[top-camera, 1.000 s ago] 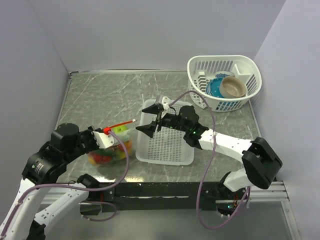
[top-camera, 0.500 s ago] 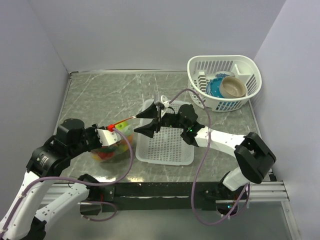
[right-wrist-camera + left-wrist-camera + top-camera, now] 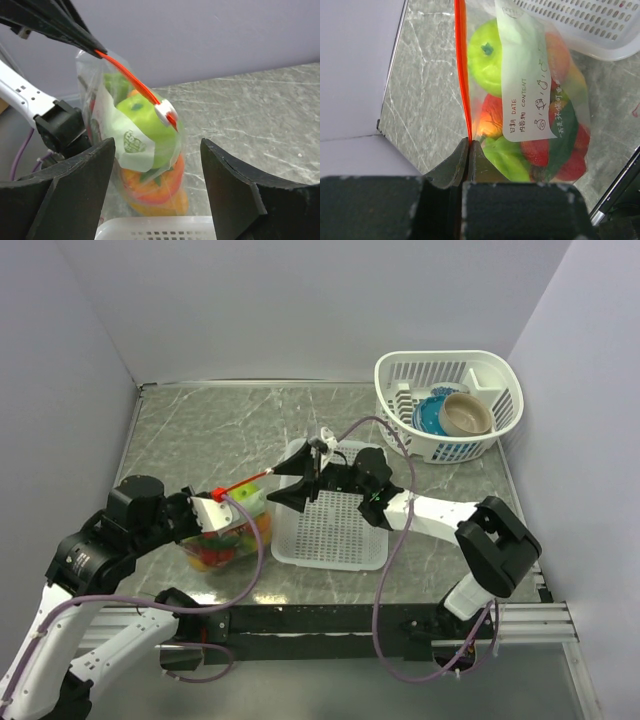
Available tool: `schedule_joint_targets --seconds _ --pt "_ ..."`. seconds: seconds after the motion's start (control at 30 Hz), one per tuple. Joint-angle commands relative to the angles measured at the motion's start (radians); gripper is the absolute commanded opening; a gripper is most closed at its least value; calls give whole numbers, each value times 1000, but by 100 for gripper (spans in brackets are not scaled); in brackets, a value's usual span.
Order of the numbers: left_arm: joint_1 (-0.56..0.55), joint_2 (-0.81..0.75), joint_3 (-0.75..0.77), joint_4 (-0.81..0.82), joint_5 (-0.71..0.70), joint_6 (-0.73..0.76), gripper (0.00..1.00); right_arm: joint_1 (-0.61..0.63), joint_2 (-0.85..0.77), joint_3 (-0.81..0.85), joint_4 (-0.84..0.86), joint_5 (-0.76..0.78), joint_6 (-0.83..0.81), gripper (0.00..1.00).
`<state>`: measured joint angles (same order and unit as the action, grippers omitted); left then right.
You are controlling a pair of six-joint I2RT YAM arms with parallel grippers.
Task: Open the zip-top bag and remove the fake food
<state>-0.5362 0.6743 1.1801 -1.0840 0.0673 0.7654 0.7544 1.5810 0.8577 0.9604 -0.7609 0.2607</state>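
Next, I pinch the bag strip's far end with my right gripper before my left gripper takes the white slider [image 3: 166, 112] there, since my left gripper is at the bag strip's near end [image 3: 233, 487].
The zip-top bag [image 3: 225, 535] is clear with an orange-red zip strip [image 3: 243, 483]. It hangs left of the tray, full of fake food [image 3: 212, 552]. My left gripper [image 3: 214, 501] is shut on the near end of the strip [image 3: 462, 75], with the bag [image 3: 535, 100] and a green apple [image 3: 485, 60] hanging below. My right gripper [image 3: 277, 485] is open, its fingertips either side of the strip's far end. In the right wrist view the white slider [image 3: 165, 114] and bag [image 3: 145, 150] sit just beyond my open right gripper [image 3: 157, 150].
A white slotted tray [image 3: 330, 530] lies under my right arm, right of the bag. A white basket [image 3: 400, 375] at the back right holds a blue bowl [image 3: 432, 415] and a beige bowl [image 3: 465, 415]. Walls close the left and back edges.
My right gripper has moved left, up to the far end of the zip strip, staying open. My left gripper has shifted slightly with the bag, still holding the strip.
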Motion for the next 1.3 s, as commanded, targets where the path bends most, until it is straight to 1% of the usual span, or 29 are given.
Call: schedule_joint_targets --seconds 0.0,0.1,0.17,0.2,0.27,0.3,0.37,0.4,0.47,0.5,0.53,0.63,0.67,0.7,0.73,0.77,0.87,0.93,0.97,1.0,1.07,1.1,1.17,1.23,1.27 --pt "-1 14 65 32 37 -12 1 -9 30 61 78 37 26 77" --pt "-1 19 79 29 51 -21 1 -15 57 66 150 40 86 77" --pt "1 22 82 27 55 -29 1 -17 74 76 195 31 112 75" --pt "-1 25 84 29 58 -32 1 -17 92 92 207 14 142 69" --pt "-1 28 82 29 57 -35 1 -18 109 102 257 -11 178 62" --pt "-1 25 79 30 55 -35 1 -18 122 107 274 -41 207 53" --pt "-1 22 75 36 52 -35 1 -20 129 107 308 -66 232 42" --pt "-1 21 70 44 52 -37 1 -20 134 109 311 -92 247 30" --pt "-1 16 67 53 51 -40 1 -21 139 106 305 -112 252 17" --pt "-1 16 64 62 49 -41 1 -21 140 101 305 -121 255 3" --pt "-1 15 62 65 45 -44 1 -23 143 98 305 -135 256 0" --pt "-1 8 46 96 37 -58 2 -29 140 87 317 -146 284 0" --pt "-1 4 38 111 23 -67 15 -32 133 87 317 -147 291 0" --pt "-1 1 21 130 17 -92 33 -33 128 86 314 -152 288 0" --pt "-1 -1 12 168 12 -106 62 -32 120 87 295 -153 284 0" --pt "-1 -4 -8 191 15 -121 87 -32 105 89 279 -155 266 0" --pt "-1 28 -8 277 57 -208 99 -30 82 104 207 -159 230 0" --pt "-1 69 33 292 144 -273 99 -29 73 113 167 -163 218 0" --pt "-1 117 65 306 172 -291 99 -27 65 115 156 -164 203 0" --pt "-1 137 76 314 231 -325 99 -24 60 115 146 -166 195 0" --pt "-1 189 85 361 285 -350 99 -14 53 122 109 -166 174 0" --pt "-1 205 85 381 351 -385 99 -9 53 127 91 -164 163 0" --pt "-1 238 75 430 423 -405 99 2 47 144 31 -164 125 0" --pt "-1 249 70 467 483 -465 99 17 43 152 -12 -163 107 0" --pt "-1 269 90 475 489 -481 99 19 37 156 -21 -163 98 0"
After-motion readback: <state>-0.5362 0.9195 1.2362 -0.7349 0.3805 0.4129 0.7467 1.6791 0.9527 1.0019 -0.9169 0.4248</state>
